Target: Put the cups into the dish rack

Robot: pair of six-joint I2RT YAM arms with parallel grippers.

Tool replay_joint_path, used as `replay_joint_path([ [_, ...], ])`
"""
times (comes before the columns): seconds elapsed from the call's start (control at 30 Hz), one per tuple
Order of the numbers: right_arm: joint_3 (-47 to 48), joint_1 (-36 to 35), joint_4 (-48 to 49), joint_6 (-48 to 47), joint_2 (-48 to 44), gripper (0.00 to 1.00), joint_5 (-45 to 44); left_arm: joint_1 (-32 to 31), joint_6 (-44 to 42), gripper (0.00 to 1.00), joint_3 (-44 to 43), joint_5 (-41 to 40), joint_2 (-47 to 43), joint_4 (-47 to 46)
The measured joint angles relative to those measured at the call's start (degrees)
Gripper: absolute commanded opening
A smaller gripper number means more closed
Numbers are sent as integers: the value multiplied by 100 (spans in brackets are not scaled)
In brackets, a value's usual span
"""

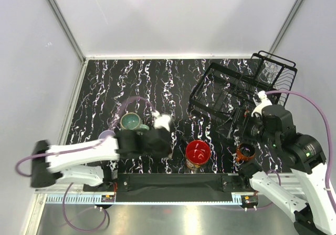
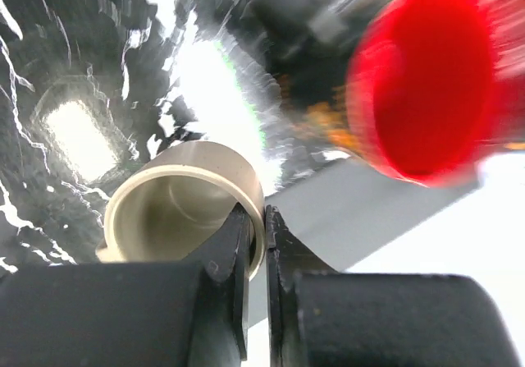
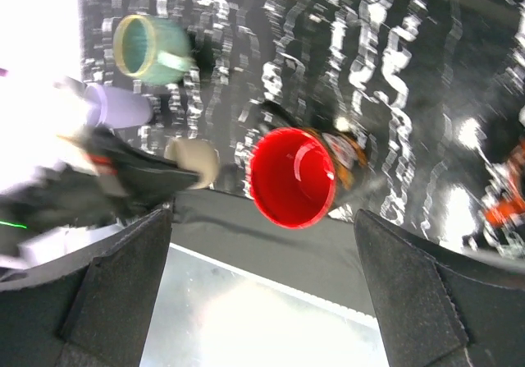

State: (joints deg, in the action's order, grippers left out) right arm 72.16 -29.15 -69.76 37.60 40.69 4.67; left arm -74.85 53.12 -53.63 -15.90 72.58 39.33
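The dish rack [image 1: 236, 90] is too far away for my left gripper to reach, so next my left gripper lifts the beige mug [image 2: 176, 207] and passes it to my open right gripper first.
My left gripper [image 2: 258, 231] is shut on the wall of the beige mug [image 2: 176, 207], one finger inside and one outside; in the top view it [image 1: 169, 140] hides the mug. The large red-inside dark mug [image 1: 198, 152] stands just to its right. The teal-green mug [image 1: 131, 121] and the lavender tumbler [image 1: 107, 135] are behind the left arm. The small orange mug [image 1: 245, 152] sits under my right gripper [image 1: 247, 123], which is open and empty [image 3: 262, 236]. The black wire dish rack [image 1: 220, 90] at the far right holds the clear glass [image 1: 265, 73].
A black mat strip [image 1: 173, 181] runs along the table's front edge, with a metal rail below it. White walls close in the back and both sides. The right wrist view also shows the red-inside mug [image 3: 293, 176], the beige mug [image 3: 195, 160] and the teal-green mug [image 3: 148, 47].
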Motion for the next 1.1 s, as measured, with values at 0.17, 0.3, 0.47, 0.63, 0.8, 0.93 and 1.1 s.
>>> replay_joint_path([
  [0.17,-267,0,833,-221,-258,97,616,1110,7,0,-352,660,-1980,-57],
  [0.3,-533,0,1742,-337,-315,95,1375,2297,214,0,-879,1360,-2903,-452],
  [0.47,-1180,0,3377,-33,-199,90,2496,2953,1049,0,-1036,2516,-2881,-1692],
  [0.63,-2116,-4,5392,802,-11,84,3473,3145,2758,0,31,3171,-2667,-3932],
  [0.8,-2559,-4,6677,1338,-151,82,3624,3158,3853,0,719,2964,-2625,-4695],
  [0.93,-2610,-26,7486,1606,-28,76,3687,3158,4142,0,623,2662,-2927,-4697],
  [1.1,-2610,-313,8120,1718,415,67,3692,3158,4328,0,225,2455,-3156,-4583],
])
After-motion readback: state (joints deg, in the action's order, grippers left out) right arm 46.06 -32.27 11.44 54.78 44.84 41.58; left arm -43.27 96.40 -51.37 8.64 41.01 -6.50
